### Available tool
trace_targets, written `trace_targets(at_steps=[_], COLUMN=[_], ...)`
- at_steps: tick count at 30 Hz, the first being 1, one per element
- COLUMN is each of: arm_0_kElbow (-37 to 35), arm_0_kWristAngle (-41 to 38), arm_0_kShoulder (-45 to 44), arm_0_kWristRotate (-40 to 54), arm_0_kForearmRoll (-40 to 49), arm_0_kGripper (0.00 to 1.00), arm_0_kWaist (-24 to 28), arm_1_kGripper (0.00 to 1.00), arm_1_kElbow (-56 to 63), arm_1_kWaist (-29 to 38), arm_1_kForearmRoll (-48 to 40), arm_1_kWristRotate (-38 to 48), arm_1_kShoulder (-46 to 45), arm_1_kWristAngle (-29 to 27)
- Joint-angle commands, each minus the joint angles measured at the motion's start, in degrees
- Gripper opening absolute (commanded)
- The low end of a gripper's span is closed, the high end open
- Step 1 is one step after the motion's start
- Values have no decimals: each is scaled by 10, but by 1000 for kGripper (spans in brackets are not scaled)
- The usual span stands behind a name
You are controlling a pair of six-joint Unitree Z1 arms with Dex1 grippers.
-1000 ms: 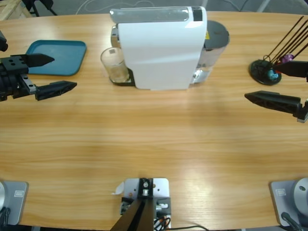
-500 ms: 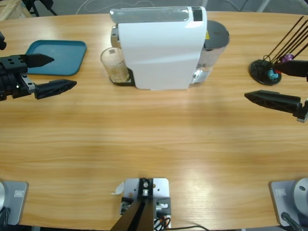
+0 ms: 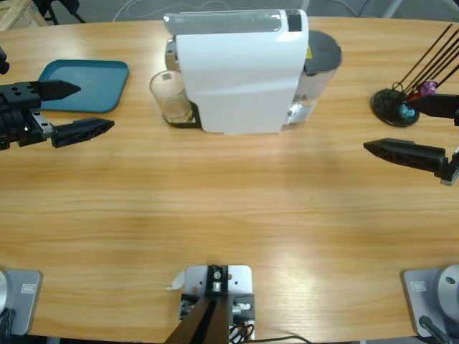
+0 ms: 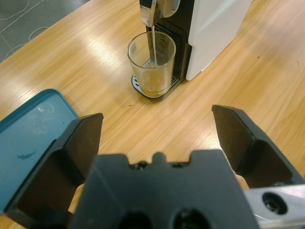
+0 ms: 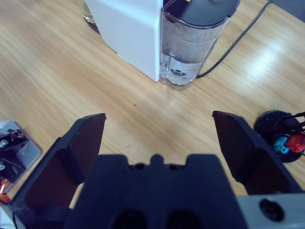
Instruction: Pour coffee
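Only a thin stream (image 4: 154,45) runs into the shallow coffee, so I expect the clear glass (image 3: 171,97) to be mostly empty above a low layer as I carry it.
A clear glass (image 4: 151,57) stands on the drip tray under the spout of the white coffee machine (image 3: 240,72). A thin stream runs from the spout into it, and a shallow layer of pale brown coffee (image 4: 152,85) lies at its bottom. In the high view the glass (image 3: 169,97) is at the machine's left side. My left gripper (image 3: 96,107) hovers open at the table's left, pointing toward the glass from well short of it. My right gripper (image 3: 389,126) hangs open at the right edge, facing the machine's water tank (image 5: 193,43). Both hold nothing.
A teal tray (image 3: 90,84) lies at the back left, right beside the left gripper. A black capsule stand (image 3: 396,107) with blue, red and purple capsules and thin black rods sits at the back right by the right gripper. A black cable (image 5: 238,40) trails behind the tank.
Both grippers have shifted only very slightly and stay open. The glass and machine have not moved.
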Motion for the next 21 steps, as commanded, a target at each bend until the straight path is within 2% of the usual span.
trace_targets(at_steps=[1,21], arm_0_kElbow=[18,15], arm_0_kWristAngle=[0,8], arm_0_kShoulder=[4,11], arm_0_kWristRotate=[-10,-6], arm_0_kForearmRoll=[-6,-15], arm_0_kGripper=[1000,1000], arm_0_kWaist=[-2,-2], arm_1_kGripper=[1000,1000], arm_1_kElbow=[18,18], arm_1_kWaist=[8,8], arm_1_kForearmRoll=[-4,-2], arm_1_kWristRotate=[4,4], arm_1_kShoulder=[-7,-8], arm_1_kWristAngle=[-6,-7])
